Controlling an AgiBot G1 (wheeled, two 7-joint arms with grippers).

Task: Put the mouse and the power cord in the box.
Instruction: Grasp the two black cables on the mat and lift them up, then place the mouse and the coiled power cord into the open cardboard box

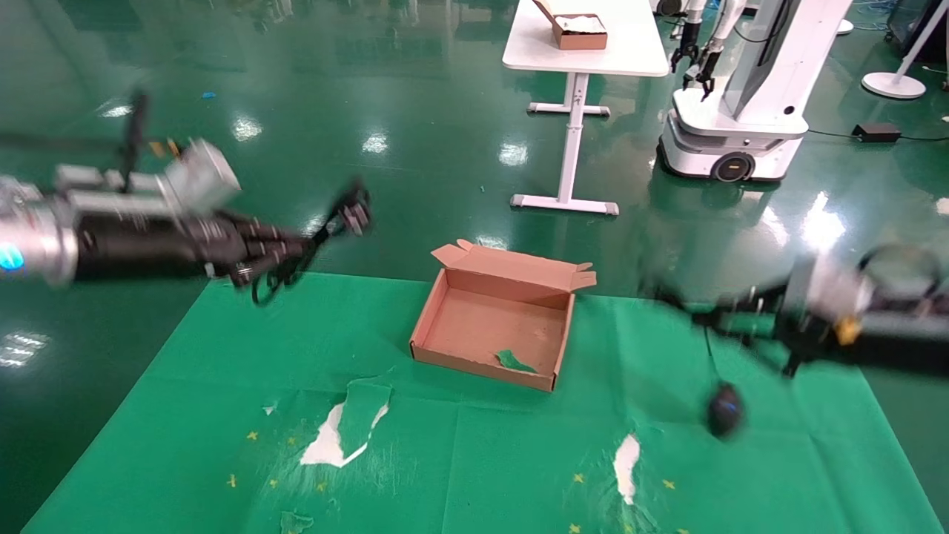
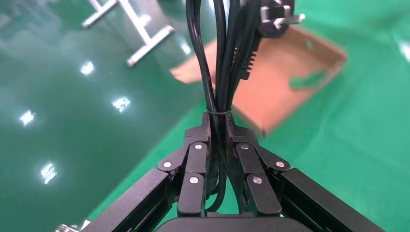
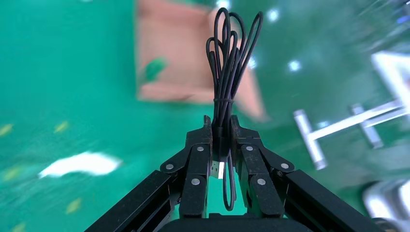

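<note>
Both my grippers are holding things for the same box [image 1: 494, 319]. The power cord should stay high in my left gripper until my right gripper lowers the mouse [image 1: 725, 411] in.
My left gripper [image 1: 300, 248] hangs left of the box [image 1: 493, 319] and is shut on the power cord [image 1: 354, 210]. In the left wrist view the cord's tied loops [image 2: 220, 58] and pronged plug [image 2: 278, 17] stick out past the gripper [image 2: 218, 121], with the box [image 2: 295, 67] beyond. My right gripper [image 1: 686, 311], right of the box, is shut on the mouse's bundled thin cable [image 3: 227, 63]. The black mouse [image 1: 724, 410] dangles below it over the green cloth. The right wrist view shows the gripper [image 3: 221, 123] pinching the bundle and the box [image 3: 179, 53] farther off. A green scrap [image 1: 514, 361] lies in the box.
A green cloth [image 1: 474, 460] with torn white patches [image 1: 345, 430] covers the table. Beyond it stand a white table [image 1: 586, 52] carrying a smaller brown box [image 1: 580, 31], and another white robot [image 1: 741, 96] at the back right.
</note>
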